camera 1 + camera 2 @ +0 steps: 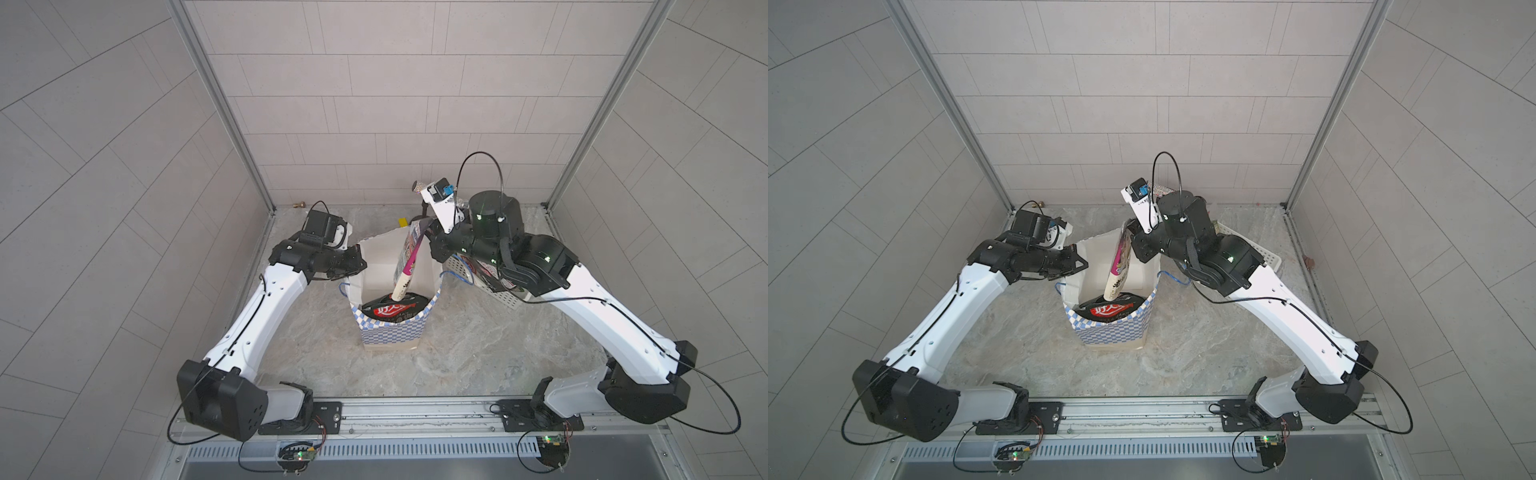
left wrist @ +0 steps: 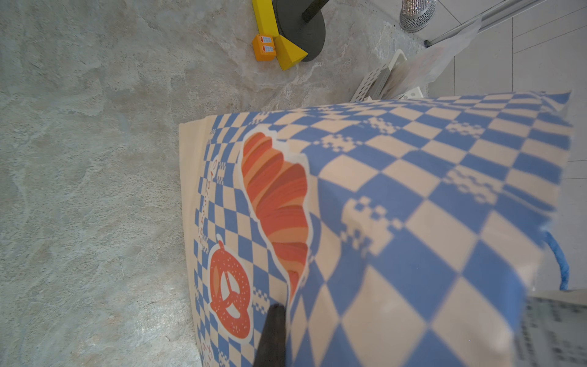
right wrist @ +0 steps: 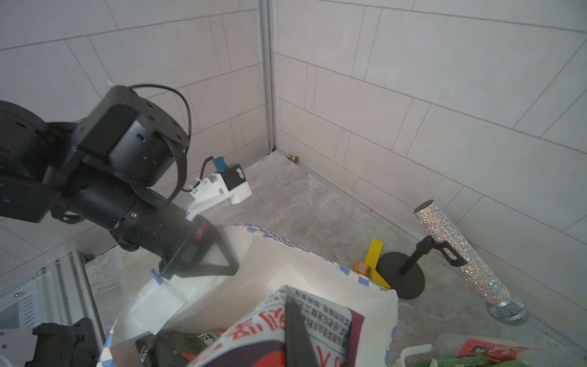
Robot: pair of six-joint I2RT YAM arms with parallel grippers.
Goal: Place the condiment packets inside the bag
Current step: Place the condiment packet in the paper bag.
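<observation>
The white-and-pink packet's lower end [image 1: 401, 286] is pointing crosswise over the dark packet. My right gripper should turn the white-and-pink packet parallel and lower it into the space [image 1: 379, 283] behind.
The checkered bag [image 1: 390, 332] [image 1: 1113, 332] stands open mid-table. My left gripper [image 1: 360, 262] [image 2: 279, 306] is shut on its left rim; one dark finger [image 2: 273, 333] lies against the blue-and-white outside [image 2: 413, 190]. My right gripper [image 1: 428, 239] [image 3: 290, 305] is shut on the top edge of a white-and-pink condiment packet [image 1: 409, 266] [image 3: 320, 321], which hangs slanted with its lower end down in the bag's mouth. A dark packet with a red logo [image 1: 392, 309] [image 1: 1111, 309] lies inside the bag. More packets, red and green [image 3: 482, 349], rest in the basket.
The white perforated basket [image 1: 511, 301] [image 1: 1266, 253] sits right of the bag, under my right arm. Behind the bag stand a glittery microphone [image 3: 460, 254] on a black stand [image 3: 403, 273], a yellow block [image 2: 289, 52] and a small orange block [image 2: 263, 47]. Tiled walls close three sides.
</observation>
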